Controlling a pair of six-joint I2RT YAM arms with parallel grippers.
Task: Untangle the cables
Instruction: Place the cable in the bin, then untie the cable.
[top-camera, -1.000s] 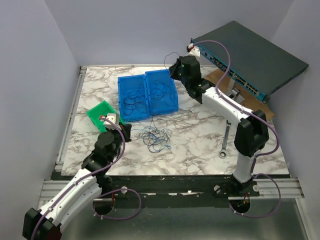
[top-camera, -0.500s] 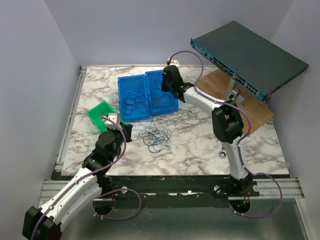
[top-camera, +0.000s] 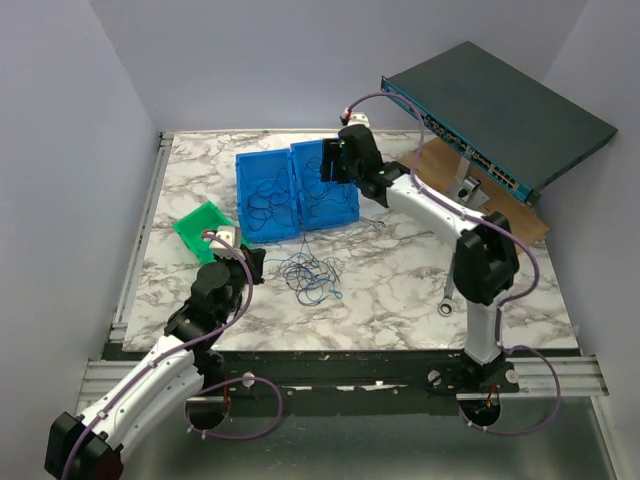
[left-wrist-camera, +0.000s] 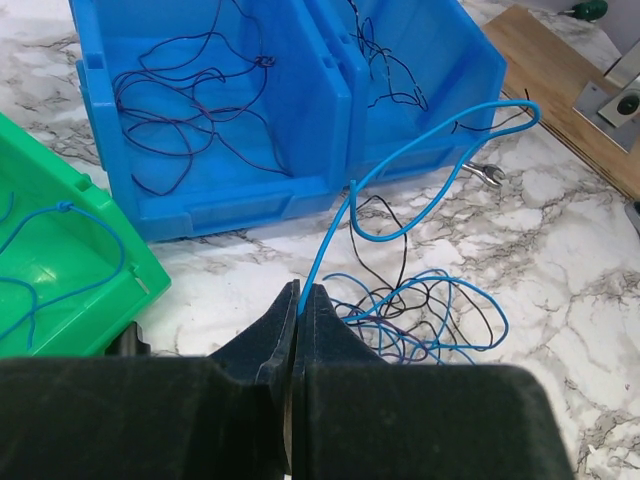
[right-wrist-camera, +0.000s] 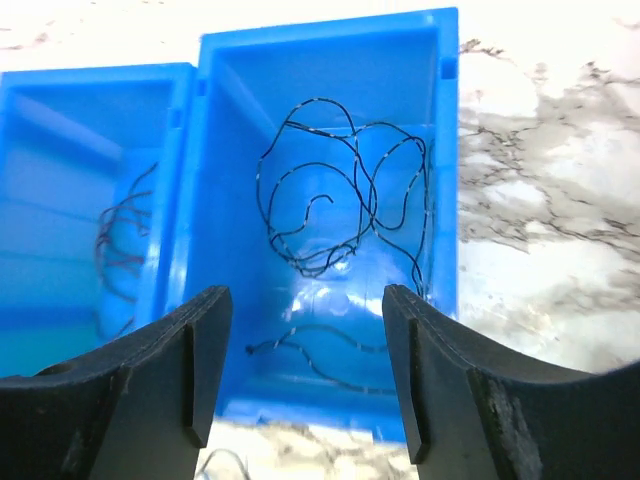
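Note:
The blue cable (left-wrist-camera: 332, 232) is held in my shut left gripper. My open right gripper goes on toward the tangle (top-camera: 314, 277) and closes on its dark cable.
A tangle of thin blue and dark cables (top-camera: 310, 275) lies on the marble table in front of my left gripper (top-camera: 250, 262). In the left wrist view that gripper (left-wrist-camera: 300, 295) is shut on one blue cable (left-wrist-camera: 327, 243), which rises from the tangle (left-wrist-camera: 430, 320) and loops to the right. My right gripper (top-camera: 328, 165) hangs open over the right blue bin (top-camera: 345, 205). Between its fingers (right-wrist-camera: 303, 300) there is nothing, and dark cables (right-wrist-camera: 340, 200) lie loose on that bin's floor. The left blue bin (top-camera: 250, 170) also holds dark cables.
A green bin (top-camera: 195, 222) with a blue cable in it (left-wrist-camera: 50, 260) sits left of my left gripper. A silver wrench (top-camera: 450, 285) lies at the right. A network switch (top-camera: 500, 115) rests tilted over a wooden board (top-camera: 525, 222) at the back right.
My right arm has come down over the right blue bin, and its jaws have opened. The left arm has kept still, shut on the blue cable.

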